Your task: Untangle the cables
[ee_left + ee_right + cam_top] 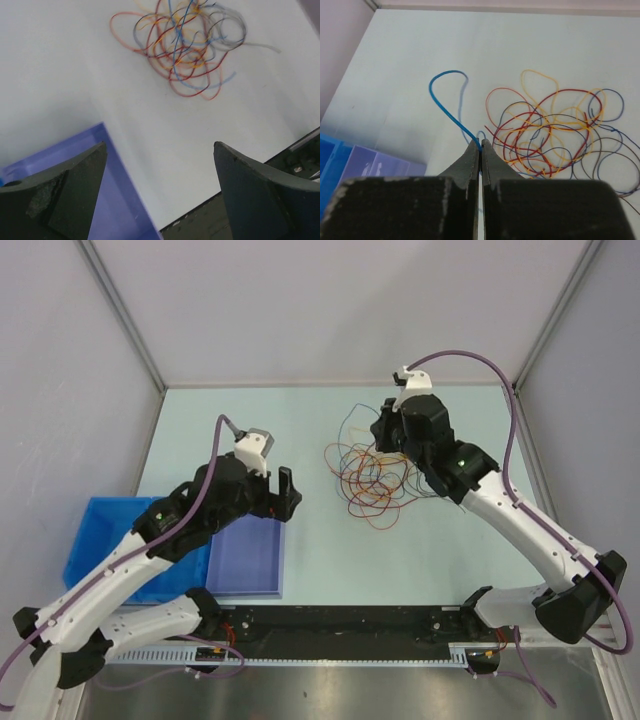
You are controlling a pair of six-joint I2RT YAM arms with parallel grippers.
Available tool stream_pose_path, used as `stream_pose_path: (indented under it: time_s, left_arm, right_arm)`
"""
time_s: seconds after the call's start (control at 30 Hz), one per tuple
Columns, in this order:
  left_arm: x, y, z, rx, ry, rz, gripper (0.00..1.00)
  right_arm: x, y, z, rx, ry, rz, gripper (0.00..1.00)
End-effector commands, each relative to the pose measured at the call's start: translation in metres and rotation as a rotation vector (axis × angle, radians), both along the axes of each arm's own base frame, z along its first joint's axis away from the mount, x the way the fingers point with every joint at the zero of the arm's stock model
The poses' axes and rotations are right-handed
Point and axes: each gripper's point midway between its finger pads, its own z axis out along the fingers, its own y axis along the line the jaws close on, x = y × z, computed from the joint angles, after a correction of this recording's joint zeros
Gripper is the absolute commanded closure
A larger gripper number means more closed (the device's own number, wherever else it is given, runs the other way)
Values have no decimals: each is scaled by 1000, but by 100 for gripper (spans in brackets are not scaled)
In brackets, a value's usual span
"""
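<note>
The blue bin (105, 528) lies far across from my right gripper. So next my left gripper takes the blue cable (453, 118) beside my right gripper's fingers and carries it there.
A tangle of thin red, orange, yellow, blue and dark cables (372, 478) lies on the table right of centre; it also shows in the left wrist view (182, 45) and the right wrist view (555, 132). My right gripper (481, 144) is shut on a blue cable (442, 97), whose loop rises up and left from the fingertips, lifted off the table. In the top view the right gripper (388, 430) hangs over the pile's far edge. My left gripper (160, 150) is open and empty, above the table left of the pile (287, 490).
A purple tray (248, 558) lies by the left gripper, with a blue bin (95, 540) to its left. The tray's corner shows in the left wrist view (115, 190). A black rail (340, 625) runs along the near table edge. Grey walls enclose the table.
</note>
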Motion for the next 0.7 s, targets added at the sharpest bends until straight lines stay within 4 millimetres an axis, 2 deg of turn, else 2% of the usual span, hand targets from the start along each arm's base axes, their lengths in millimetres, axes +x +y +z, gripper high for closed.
stream_pose_path:
  time_s: [0.0,0.03,0.1,0.13,0.17,0.23,0.27,0.33,0.4,0.43,0.47,0.53,0.67]
  left_arm:
    - [-1,44,19,168,-30,103,7]
    - [1,46,24,173,-48,108,7]
    - [4,30,44,96,-116,50,7]
    - [3,23,53,49,-144,19,7]
    - [1,4,66,-27,-184,-59,8]
    - [1,-11,73,-46,-250,-144,9]
    - [0,-20,89,-74,-331,-204,10]
    - [0,-27,100,-85,-387,-249,12]
    - [-4,-37,103,-55,-408,-329,12]
    - [-4,-38,114,-57,-424,-342,12]
    - [-3,-43,108,-30,-409,-369,12]
    - [-11,-52,113,-31,-425,-452,12]
    - [-14,-67,113,-32,-432,-535,12]
  right_arm:
    - [11,-30,27,-15,-58,-119,100]
    - [10,-31,29,-13,-60,-107,100]
    - [6,-25,30,-7,-61,-51,100]
    - [1,-15,30,-9,-59,17,100]
    - [-4,-9,28,-14,-57,58,100]
    - [-19,9,26,-15,-44,186,100]
    - [-23,14,25,-14,-42,224,100]
    - [-39,26,23,-12,-28,330,100]
    - [-50,30,22,-24,-25,398,100]
    - [-53,32,23,-26,-26,416,100]
    - [-55,32,22,-33,-29,432,100]
    - [-65,36,23,-25,-25,486,100]
    - [-80,46,21,-24,-18,582,100]
